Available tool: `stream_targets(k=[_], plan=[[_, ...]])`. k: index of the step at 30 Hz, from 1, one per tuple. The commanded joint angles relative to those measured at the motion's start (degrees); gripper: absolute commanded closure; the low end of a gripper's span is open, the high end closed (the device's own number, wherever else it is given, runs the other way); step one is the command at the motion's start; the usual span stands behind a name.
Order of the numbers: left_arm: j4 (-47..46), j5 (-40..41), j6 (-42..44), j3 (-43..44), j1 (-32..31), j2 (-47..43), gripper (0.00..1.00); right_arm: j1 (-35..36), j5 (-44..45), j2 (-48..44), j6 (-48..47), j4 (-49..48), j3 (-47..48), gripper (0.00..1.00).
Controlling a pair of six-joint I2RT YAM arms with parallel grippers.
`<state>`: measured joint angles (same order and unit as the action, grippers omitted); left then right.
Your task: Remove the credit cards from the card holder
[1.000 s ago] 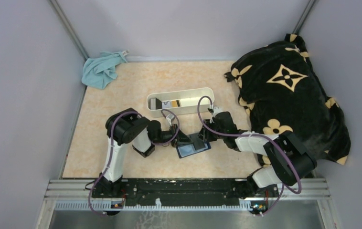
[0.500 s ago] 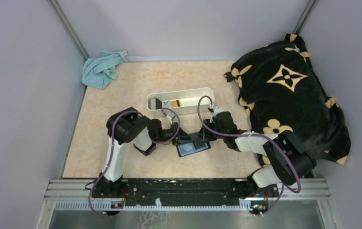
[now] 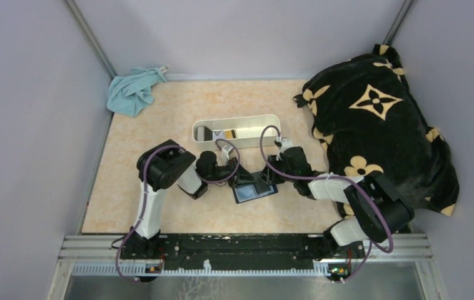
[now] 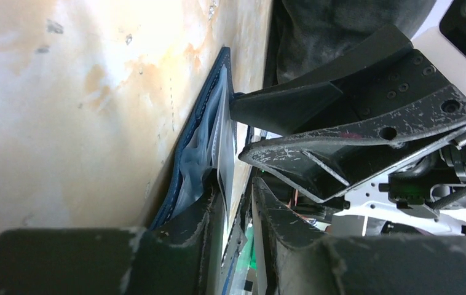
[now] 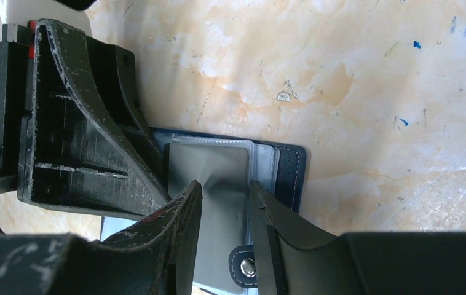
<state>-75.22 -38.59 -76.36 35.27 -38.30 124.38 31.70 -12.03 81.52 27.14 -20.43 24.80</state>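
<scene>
The card's edge [image 4: 221, 178] sticks out toward my left gripper, so next my right gripper pins the snap-tab end [image 5: 288, 175] while my left gripper pulls the card out.
The dark navy card holder [image 3: 254, 189] lies open on the table between both grippers. In the right wrist view its pale blue slots and a grey credit card [image 5: 209, 169] face up, with the snap tab [image 5: 246, 265] below. My right gripper [image 3: 267, 179] has its jaws a narrow gap apart, its tips [image 5: 225, 196] resting on that grey card. My left gripper [image 3: 237, 175] comes in from the left at table level. Its jaws [image 4: 238, 212] stand a narrow gap apart around a thin pale card edge [image 4: 225, 178] sticking out of the holder [image 4: 201, 126].
A long white tray [image 3: 222, 145] with a few cards in it stands just behind the grippers. A teal cloth [image 3: 133, 90] lies at the back left. A black blanket with gold flowers [image 3: 378, 119] fills the right side. Grey walls close in the table.
My left gripper has moved right and slightly back, up to the holder's left edge. The right gripper and the holder have barely moved.
</scene>
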Motion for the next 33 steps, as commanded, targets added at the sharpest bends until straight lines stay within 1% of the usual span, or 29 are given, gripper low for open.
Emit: stream_targets(k=[1, 3, 5, 12, 15, 17, 21, 27, 30, 33], plan=[[12.9, 4.1, 1.1, 0.8, -1.9, -2.7, 0.70, 0.6, -2.9, 2.3, 1.2, 3.4, -2.2, 0.65], [14.5, 5.1, 1.0, 0.5, -2.2, -4.0, 0.66, 0.6, -3.2, 2.6, 1.5, 2.8, -2.3, 0.65], [15.5, 6.1, 0.9, 0.3, -2.4, -4.9, 0.59, 0.6, -3.5, 2.8, 1.7, 2.3, -2.4, 0.65], [10.5, 6.2, -1.6, 1.3, -3.7, -3.4, 0.58, 0.6, -3.7, 2.9, 2.1, 1.7, -2.5, 0.65], [10.3, 6.8, -1.9, 2.2, -4.3, -2.7, 0.60, 0.6, -3.9, 2.8, 2.3, 1.4, -2.7, 0.66], [9.9, 6.9, -2.1, 2.5, -4.4, -2.3, 0.62, 0.6, -4.0, 2.6, 2.4, 1.2, -3.0, 0.66], [9.5, 7.1, -2.0, 2.5, -4.3, -2.0, 0.71, 0.6, -3.3, 1.5, 2.5, 2.0, -3.1, 0.66], [7.7, 6.3, -2.7, 2.1, -4.2, -0.8, 0.92, -0.1, -2.8, -1.8, 2.3, 4.4, -2.2, 0.66], [7.4, 5.7, -2.5, 1.7, -3.9, -0.6, 0.94, -1.3, -2.9, -3.5, 2.0, 5.8, -1.6, 0.65], [7.9, 4.2, -1.6, 1.1, -3.1, -0.7, 0.93, -2.7, -2.9, -5.6, 1.3, 7.8, -1.2, 0.65]])
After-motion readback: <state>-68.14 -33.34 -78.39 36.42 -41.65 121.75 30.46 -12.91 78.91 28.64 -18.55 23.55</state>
